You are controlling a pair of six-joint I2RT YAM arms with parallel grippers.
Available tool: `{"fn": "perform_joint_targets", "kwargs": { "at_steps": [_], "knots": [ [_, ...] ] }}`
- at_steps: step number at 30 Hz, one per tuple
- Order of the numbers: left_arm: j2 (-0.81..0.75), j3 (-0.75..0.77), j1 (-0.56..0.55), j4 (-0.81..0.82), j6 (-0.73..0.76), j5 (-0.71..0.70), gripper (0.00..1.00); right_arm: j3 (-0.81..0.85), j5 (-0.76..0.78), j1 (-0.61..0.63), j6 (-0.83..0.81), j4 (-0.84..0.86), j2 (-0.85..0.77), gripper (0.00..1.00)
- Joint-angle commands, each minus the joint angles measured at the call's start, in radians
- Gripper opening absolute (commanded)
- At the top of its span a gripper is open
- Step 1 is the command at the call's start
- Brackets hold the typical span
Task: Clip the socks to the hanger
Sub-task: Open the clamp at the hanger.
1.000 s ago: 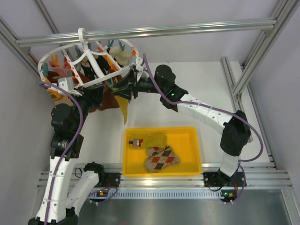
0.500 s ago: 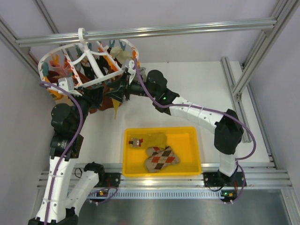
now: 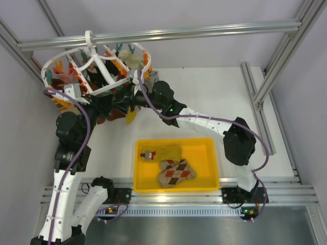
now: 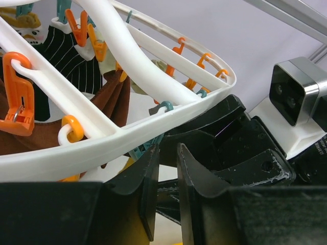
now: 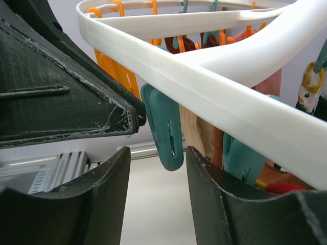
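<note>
The teal clip under the hanger's rim is beside my left gripper's nearly closed fingers, so I should open them and bring them around the clip before I squeeze.
The round white hanger hangs from the top rail at the back left, with orange and teal clips and several socks on it. A mustard-yellow sock hangs just below its near rim, at my left gripper. In the left wrist view my left gripper has its jaws nearly together under the rim. My right gripper is open, and a teal clip under the rim hangs between its fingers. A tan argyle sock and another mustard sock lie in the bin.
A yellow bin stands at the near middle of the table; two socks lie in it. Rust-brown socks and a black striped sock hang on the hanger. The right arm's wrist camera is close to my left fingers.
My right gripper has moved left, in under the hanger's near rim to the teal clip. The hanging mustard sock has swung and now shows shorter. The left arm has stayed put.
</note>
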Motion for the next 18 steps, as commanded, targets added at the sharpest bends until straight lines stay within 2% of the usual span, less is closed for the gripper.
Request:
{"fn": "perform_joint_targets", "kwargs": {
  "at_steps": [1, 4, 7, 10, 11, 14, 18],
  "knots": [
    [0.002, 0.036, 0.005, 0.006, 0.001, -0.005, 0.25, 0.061, -0.007, 0.009, 0.020, 0.098, 0.003, 0.47],
    [0.002, 0.037, 0.005, -0.001, -0.002, -0.009, 0.25, 0.066, -0.010, 0.012, 0.025, 0.111, 0.006, 0.43],
    [0.003, 0.046, 0.005, -0.018, -0.005, -0.030, 0.26, 0.071, -0.011, 0.015, 0.013, 0.117, 0.005, 0.33],
    [0.007, 0.060, 0.005, -0.037, -0.008, -0.061, 0.29, 0.069, -0.008, 0.020, -0.006, 0.114, 0.001, 0.19],
    [0.008, 0.065, 0.005, -0.043, -0.008, -0.071, 0.29, 0.067, -0.005, 0.021, -0.013, 0.106, 0.000, 0.11],
    [0.011, 0.083, 0.003, -0.057, -0.009, -0.081, 0.32, 0.060, 0.006, 0.029, -0.036, 0.101, -0.008, 0.00],
    [0.014, 0.109, 0.005, -0.076, -0.003, -0.109, 0.36, 0.037, 0.012, 0.037, -0.069, 0.108, -0.025, 0.00]
  ]
}}
